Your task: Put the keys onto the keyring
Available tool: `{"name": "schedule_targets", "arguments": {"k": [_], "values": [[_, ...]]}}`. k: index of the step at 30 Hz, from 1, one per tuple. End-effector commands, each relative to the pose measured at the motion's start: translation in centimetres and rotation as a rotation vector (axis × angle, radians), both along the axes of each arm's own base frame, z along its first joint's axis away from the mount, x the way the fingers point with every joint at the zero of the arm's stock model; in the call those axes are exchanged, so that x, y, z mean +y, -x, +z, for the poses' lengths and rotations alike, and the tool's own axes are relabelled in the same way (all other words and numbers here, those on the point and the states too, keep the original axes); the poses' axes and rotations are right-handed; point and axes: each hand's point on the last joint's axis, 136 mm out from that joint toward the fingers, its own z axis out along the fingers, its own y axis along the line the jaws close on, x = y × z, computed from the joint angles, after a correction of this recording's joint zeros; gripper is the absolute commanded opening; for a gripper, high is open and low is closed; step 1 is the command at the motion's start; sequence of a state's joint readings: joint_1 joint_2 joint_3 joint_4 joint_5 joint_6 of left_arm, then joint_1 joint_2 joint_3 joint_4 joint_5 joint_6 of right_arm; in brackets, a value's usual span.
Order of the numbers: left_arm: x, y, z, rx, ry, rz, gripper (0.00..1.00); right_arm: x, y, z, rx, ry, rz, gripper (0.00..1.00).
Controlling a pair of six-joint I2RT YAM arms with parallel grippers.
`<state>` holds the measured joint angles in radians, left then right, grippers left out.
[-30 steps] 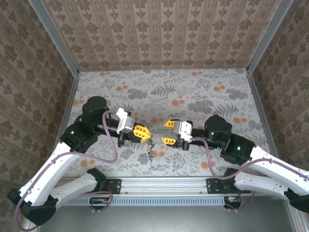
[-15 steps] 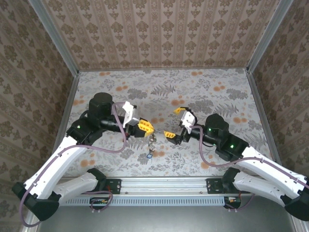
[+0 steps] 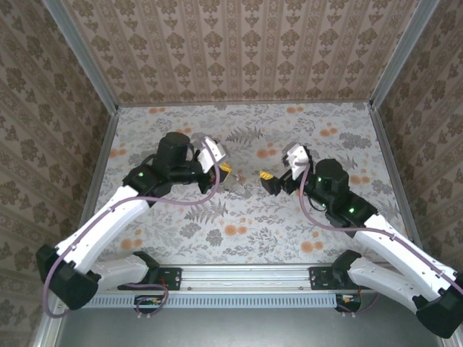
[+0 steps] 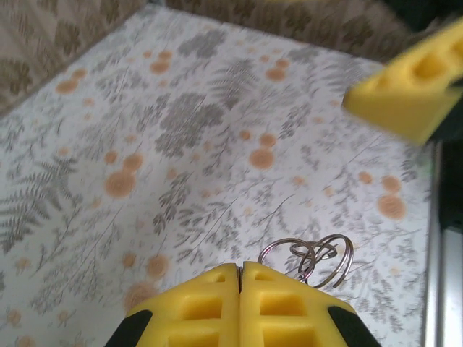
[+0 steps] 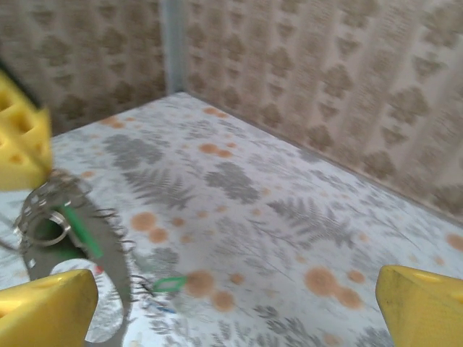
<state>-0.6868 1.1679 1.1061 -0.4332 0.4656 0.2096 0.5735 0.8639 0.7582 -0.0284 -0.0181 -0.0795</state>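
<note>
The keys hang on the keyring and the mat (image 3: 247,195) is clear below, so my left gripper should go on lowering the keyring and then let it go on the mat.
My left gripper (image 4: 240,266) is shut, its yellow fingers pinching the keyring, with thin wire split rings (image 4: 312,256) sticking out beside the tips. In the right wrist view the keyring (image 5: 114,280) hangs as a grey-brown band under the left arm's yellow finger (image 5: 22,144). On it are a green-headed key (image 5: 78,230) and a blurred second green piece (image 5: 171,283). My right gripper (image 5: 231,290) is open with nothing between its fingers, and the band sits just left of it. From above, the left gripper (image 3: 223,170) and right gripper (image 3: 268,178) are over mid-table, with the keyring between them.
The patterned table mat (image 3: 289,217) lies below both arms, and patterned walls (image 3: 239,50) close in the back and sides. A metal rail (image 3: 239,275) runs along the near edge by the arm bases.
Both arms swung away from the near edge toward mid-table and came down. The left gripper carried the keyring along; the right gripper stayed open and turned away from it, toward the back wall.
</note>
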Motion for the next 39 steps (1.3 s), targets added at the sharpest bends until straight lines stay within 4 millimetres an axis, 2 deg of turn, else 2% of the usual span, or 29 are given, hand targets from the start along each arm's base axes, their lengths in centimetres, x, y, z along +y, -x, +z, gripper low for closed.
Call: {"name": "schedule_targets", "arguments": {"k": [1,6,12,15,19,25,31,33,35,39], "values": [[-0.8,-2.0,0.7,-0.011,-0.017,0.068,0.00,-3.5,-1.4,0.4,0.068,-0.077,-0.161,1.00],[-2.5,-4.4,-1.9,0.036,-0.075,0.099,0.00,-5.4,-1.8,0.1,0.091,-0.133,-0.212,1.00],[-5.7,-7.6,-5.0,0.087,-0.106,0.101,0.00,-5.8,-2.4,-1.3,0.151,-0.132,-0.232,1.00],[-7.4,-9.6,-7.1,0.115,-0.133,0.104,0.00,-6.2,-2.7,-1.8,0.169,-0.129,-0.245,1.00],[-9.6,-12.2,-11.6,0.197,-0.201,0.106,0.00,-6.6,-3.0,-2.3,0.182,-0.133,-0.258,1.00],[-11.7,-14.4,-16.1,0.264,-0.233,0.130,0.00,-8.4,-2.7,-2.6,0.155,-0.169,-0.308,1.00],[-12.7,-15.1,-19.2,0.328,-0.251,0.135,0.00,-9.2,-2.7,-3.0,0.139,-0.199,-0.329,1.00],[-12.9,-15.2,-20.1,0.354,-0.264,0.140,0.02,-9.0,-3.0,-3.6,0.159,-0.197,-0.324,1.00],[-13.0,-15.1,-20.1,0.370,-0.258,0.138,0.06,-9.0,-3.2,-4.1,0.181,-0.200,-0.333,1.00],[-12.6,-14.9,-18.0,0.348,-0.236,0.152,0.31,-9.6,-3.5,-4.3,0.188,-0.213,-0.363,1.00]]}}
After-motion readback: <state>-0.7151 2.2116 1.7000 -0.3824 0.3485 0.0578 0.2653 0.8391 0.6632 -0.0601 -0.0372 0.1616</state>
